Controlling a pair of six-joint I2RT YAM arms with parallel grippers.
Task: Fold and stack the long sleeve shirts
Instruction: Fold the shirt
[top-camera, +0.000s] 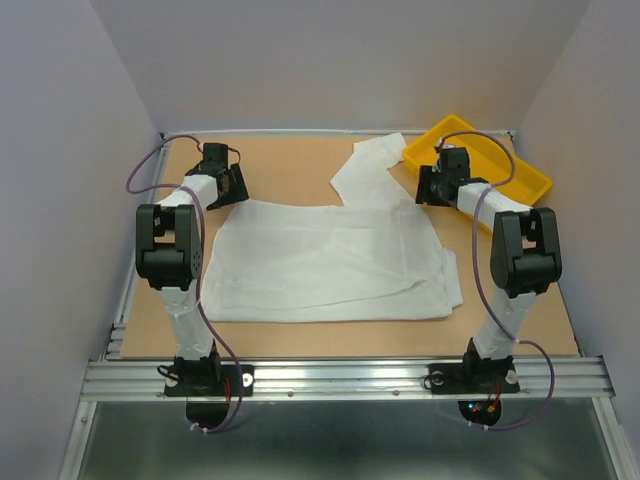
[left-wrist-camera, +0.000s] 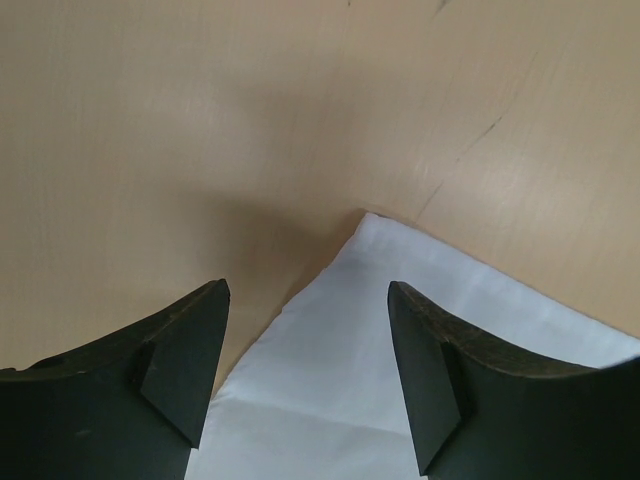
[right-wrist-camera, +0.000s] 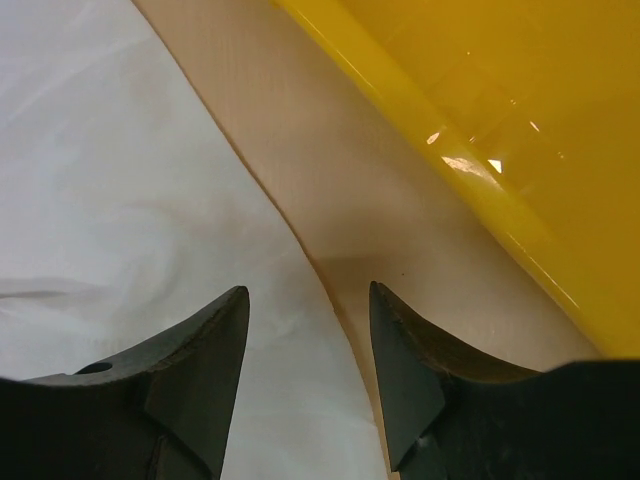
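My gripper will pull the shirt's far edge nearer, and that edge will fold over as a flat strip because the shirt's far corner is thin and limp.
A white long sleeve shirt lies spread on the table's middle, one sleeve reaching back toward the yellow tray. My left gripper is open just above the shirt's far left corner, which shows between its fingers. My right gripper is open over the shirt's far right edge, beside the tray's wall. Neither gripper holds anything.
The yellow tray stands at the back right corner, close to the right gripper. Bare wooden table shows behind the shirt. Grey walls enclose the table on three sides. A metal rail runs along the near edge.
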